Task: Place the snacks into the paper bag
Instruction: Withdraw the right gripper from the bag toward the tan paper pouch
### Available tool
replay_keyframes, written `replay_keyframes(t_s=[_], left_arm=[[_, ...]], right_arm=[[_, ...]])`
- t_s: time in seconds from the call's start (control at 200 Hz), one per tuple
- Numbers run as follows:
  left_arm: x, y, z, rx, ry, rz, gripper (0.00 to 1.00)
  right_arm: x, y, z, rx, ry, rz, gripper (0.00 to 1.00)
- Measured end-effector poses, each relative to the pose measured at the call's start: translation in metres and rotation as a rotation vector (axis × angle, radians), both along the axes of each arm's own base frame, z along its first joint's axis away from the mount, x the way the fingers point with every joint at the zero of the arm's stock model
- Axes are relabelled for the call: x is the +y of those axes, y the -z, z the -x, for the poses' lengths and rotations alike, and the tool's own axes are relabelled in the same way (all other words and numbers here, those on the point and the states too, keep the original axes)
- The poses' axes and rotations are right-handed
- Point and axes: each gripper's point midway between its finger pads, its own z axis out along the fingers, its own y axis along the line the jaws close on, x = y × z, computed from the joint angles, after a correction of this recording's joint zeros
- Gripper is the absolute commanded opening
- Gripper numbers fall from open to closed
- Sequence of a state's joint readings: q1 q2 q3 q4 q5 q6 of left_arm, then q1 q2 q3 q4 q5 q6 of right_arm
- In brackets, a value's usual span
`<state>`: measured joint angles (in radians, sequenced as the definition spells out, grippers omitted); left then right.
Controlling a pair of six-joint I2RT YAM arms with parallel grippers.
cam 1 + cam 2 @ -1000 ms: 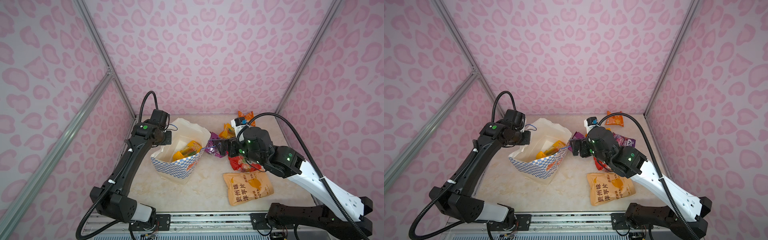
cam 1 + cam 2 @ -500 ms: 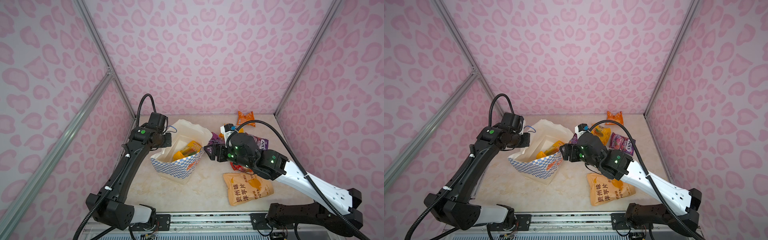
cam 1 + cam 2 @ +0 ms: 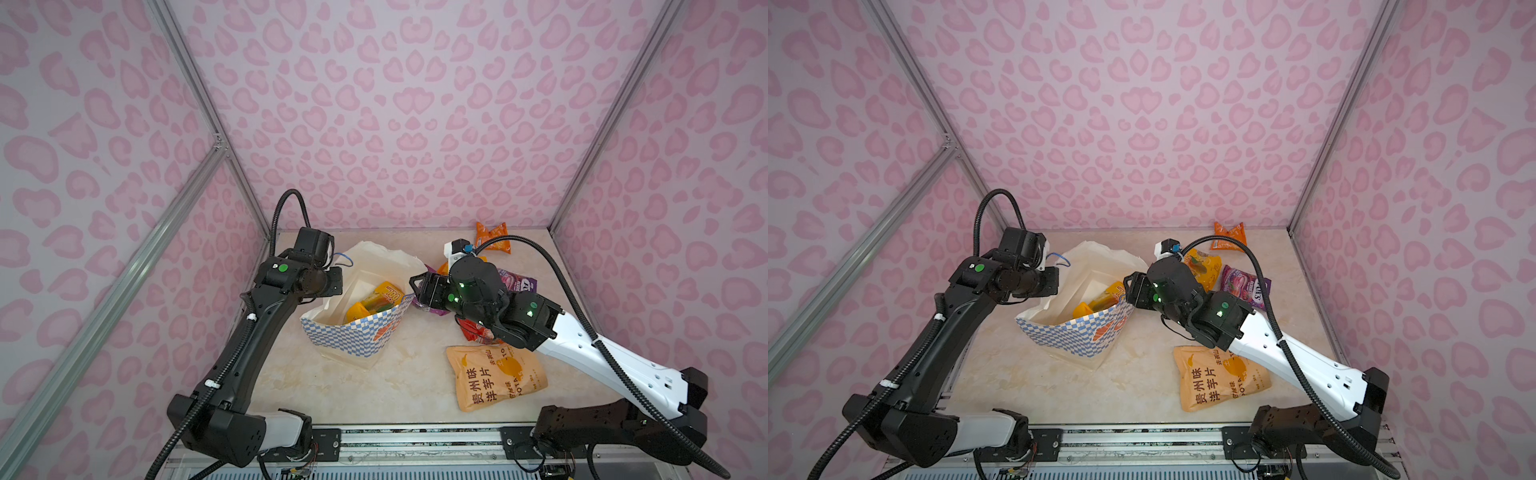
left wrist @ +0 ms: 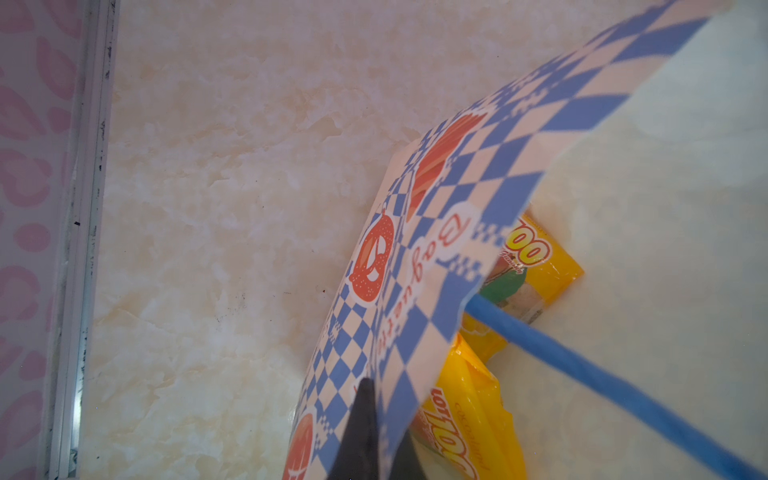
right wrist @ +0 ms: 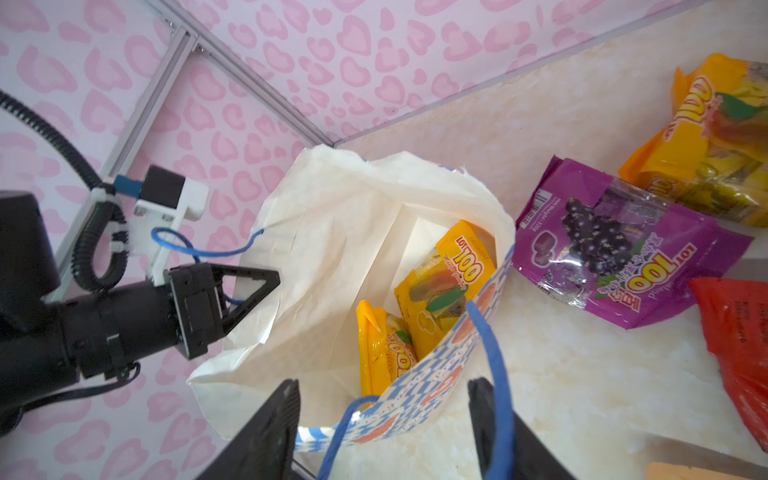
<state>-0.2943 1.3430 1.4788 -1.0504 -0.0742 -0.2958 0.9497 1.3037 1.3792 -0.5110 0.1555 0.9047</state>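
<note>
The paper bag is leaning with its checkered side (image 3: 352, 336) crooked. Next, my left gripper pulls the bag's rim (image 3: 324, 308) back down to straighten the bag before more snacks go in.
The paper bag (image 3: 353, 336) (image 3: 1071, 336) stands open left of centre, with two yellow snacks (image 5: 449, 291) (image 5: 382, 353) inside. My left gripper (image 3: 332, 282) (image 4: 384, 415) is shut on the bag's left rim (image 4: 457, 199). At the bag's right rim my right gripper (image 3: 415, 286) (image 5: 384, 386) is open, its jaws straddling the checkered wall and a blue cord handle (image 5: 490, 357). On the table lie a purple packet (image 5: 623, 257), a second purple one (image 3: 1246, 286), a yellow one (image 3: 1204, 266), a red one (image 5: 739, 345), a small orange one (image 3: 494, 237) and a large pale-orange one (image 3: 494, 378).
Pink heart-patterned walls with metal corner posts (image 3: 199, 95) close in the marble tabletop (image 3: 415, 374) on three sides. The right arm (image 3: 582, 349) stretches over the red packet. The bag's other blue handle (image 5: 174, 245) loops by the left wrist.
My right gripper has swung left from above the loose packets to the bag's right rim. The left gripper and the bag have barely moved.
</note>
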Motion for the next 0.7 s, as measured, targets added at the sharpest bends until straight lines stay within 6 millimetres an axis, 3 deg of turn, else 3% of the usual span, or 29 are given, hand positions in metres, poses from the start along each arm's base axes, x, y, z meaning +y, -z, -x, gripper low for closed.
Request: replay_keyframes(t_s=[0.11,0.22,0.385,0.53,0.63,0.7], left_arm=[[0.0,0.002,0.001,0.003,-0.003,0.001,0.03],[0.0,0.005,0.001,0.006,-0.015,0.006,0.03],[0.006,0.005,-0.006,0.015,-0.087,0.013,0.03],[0.007,-0.007,-0.001,0.005,-0.147,0.078,0.03],[0.006,-0.023,0.009,-0.035,-0.177,0.141,0.03],[0.006,-0.035,0.019,-0.074,-0.199,0.191,0.03]], right_arm=[[0.004,-0.001,-0.004,-0.004,0.003,-0.013,0.18],[0.015,-0.007,-0.009,-0.011,-0.023,-0.018,0.0],[0.043,-0.045,-0.027,-0.066,-0.125,-0.02,0.0],[0.069,-0.076,-0.028,-0.127,-0.249,-0.007,0.0],[0.072,-0.082,-0.028,-0.152,-0.288,0.009,0.0],[0.066,-0.075,-0.035,-0.144,-0.284,0.028,0.0]])
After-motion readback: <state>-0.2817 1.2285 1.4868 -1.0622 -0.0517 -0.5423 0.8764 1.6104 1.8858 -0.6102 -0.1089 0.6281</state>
